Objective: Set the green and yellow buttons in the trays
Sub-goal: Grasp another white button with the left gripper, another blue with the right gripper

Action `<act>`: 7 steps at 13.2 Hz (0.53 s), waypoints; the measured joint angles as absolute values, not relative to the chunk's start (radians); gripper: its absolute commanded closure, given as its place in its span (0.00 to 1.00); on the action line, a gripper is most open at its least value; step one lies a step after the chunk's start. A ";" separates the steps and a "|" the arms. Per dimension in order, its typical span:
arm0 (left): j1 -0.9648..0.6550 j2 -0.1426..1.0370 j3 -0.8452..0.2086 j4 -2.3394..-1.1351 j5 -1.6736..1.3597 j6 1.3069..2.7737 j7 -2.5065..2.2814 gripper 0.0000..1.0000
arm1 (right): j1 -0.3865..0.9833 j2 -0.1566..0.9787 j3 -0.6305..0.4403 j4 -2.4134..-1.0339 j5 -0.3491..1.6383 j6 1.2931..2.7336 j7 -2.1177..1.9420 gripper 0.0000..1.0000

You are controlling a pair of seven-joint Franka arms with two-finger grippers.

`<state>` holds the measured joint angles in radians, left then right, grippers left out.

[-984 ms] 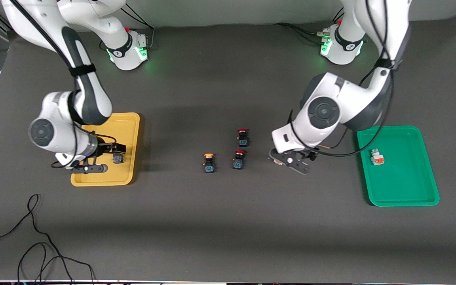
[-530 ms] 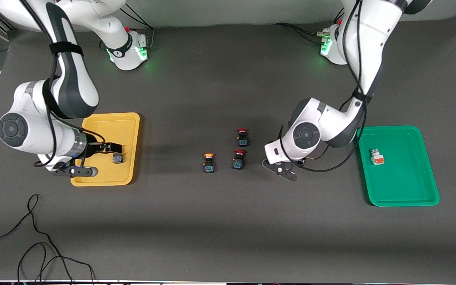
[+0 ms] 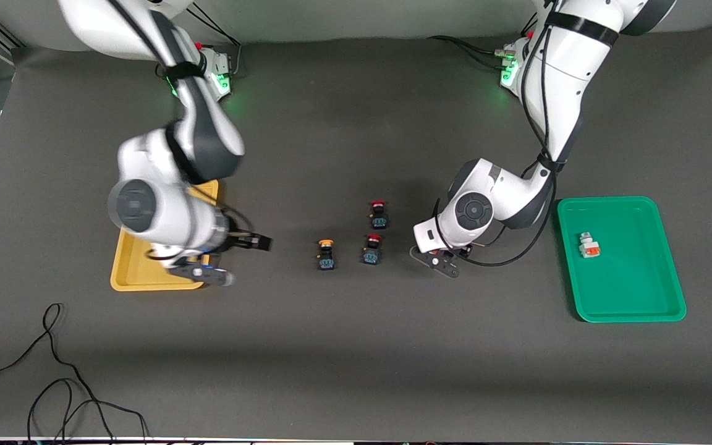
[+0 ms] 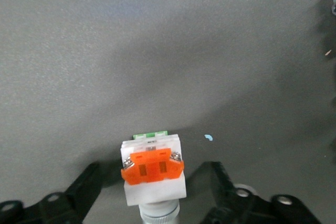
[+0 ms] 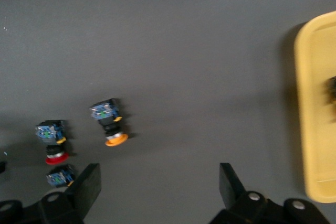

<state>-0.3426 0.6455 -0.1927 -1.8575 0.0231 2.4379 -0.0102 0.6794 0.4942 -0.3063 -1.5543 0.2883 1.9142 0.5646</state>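
Observation:
My gripper will find another yellow-capped button lying inside the yellow tray point(image 3: 138, 263) when it carries this one over, because a dark shape point(image 5: 332, 87) shows in there.
A white button with an orange block point(image 4: 152, 174) lies on the table between my left gripper's open fingers, clear of both. My left gripper point(image 4: 155, 195) is low over the table beside the red buttons; in the front view point(image 3: 440, 261) its hand hides that button. My right gripper point(image 3: 232, 258) is open and empty over the table between the yellow tray point(image 3: 127, 278) and a yellow-capped dark button point(image 3: 326, 254), also in the right wrist view point(image 5: 109, 124). A second white button point(image 3: 588, 245) lies in the green tray point(image 3: 631, 315). A dark shape shows in the yellow tray point(image 5: 315, 103).
Two red-capped dark buttons point(image 3: 379, 214) point(image 3: 372, 248) stand between the yellow-capped button and my left gripper. A black cable point(image 3: 53, 371) lies on the table nearer the front camera, toward the right arm's end.
My right arm has swung from over the yellow tray toward the table's middle, leaving a dark button in the tray. My left gripper has shifted slightly toward the red buttons.

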 measured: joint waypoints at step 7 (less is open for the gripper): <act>-0.340 0.599 -0.190 -1.836 0.022 2.378 -0.097 1.00 | 0.790 0.731 -0.305 -1.525 0.386 2.205 0.636 0.00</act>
<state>-0.3397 0.5992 -0.1898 -1.8355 0.0218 2.3785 -0.0966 0.7904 0.7306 -0.3054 -1.5253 0.3861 2.2055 0.6358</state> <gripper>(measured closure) 0.590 0.000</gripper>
